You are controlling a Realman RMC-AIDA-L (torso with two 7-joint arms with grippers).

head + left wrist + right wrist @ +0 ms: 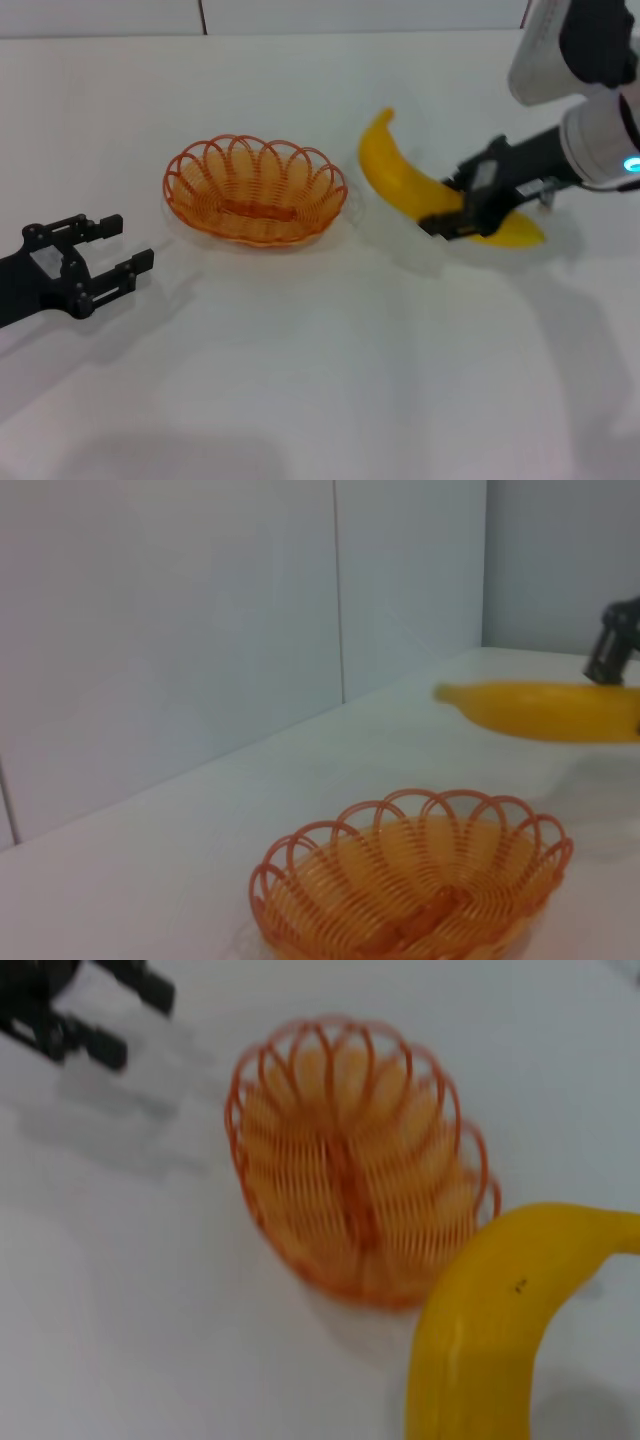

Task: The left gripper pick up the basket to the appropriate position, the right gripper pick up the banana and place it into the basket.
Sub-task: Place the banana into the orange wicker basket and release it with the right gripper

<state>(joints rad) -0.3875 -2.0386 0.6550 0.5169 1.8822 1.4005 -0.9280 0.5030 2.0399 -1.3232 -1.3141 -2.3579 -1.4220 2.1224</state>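
Note:
The banana (pixel 395 180) is held near its middle and hangs higher than the rim of the empty basket, so my right gripper should go on carrying it until it reaches across the basket (pixel 258 195).
The orange wicker basket (pixel 250 225) stands empty on the white table, in the middle. My left gripper (pixel 130 243) is open and empty, low over the table to the left of the basket and apart from it. My right gripper (pixel 452 203) is shut on the yellow banana (pixel 395 170) near its middle and holds it just right of the basket, raised off the table. The left wrist view shows the basket (pixel 410 880) with the banana (pixel 550 710) in the air beyond it. The right wrist view shows the banana (pixel 500 1330) beside the basket (pixel 350 1160) and the left gripper (pixel 135 1025).
The white table (pixel 320 380) spreads wide in front of and around the basket. A white panelled wall (pixel 200 630) rises along its far edge.

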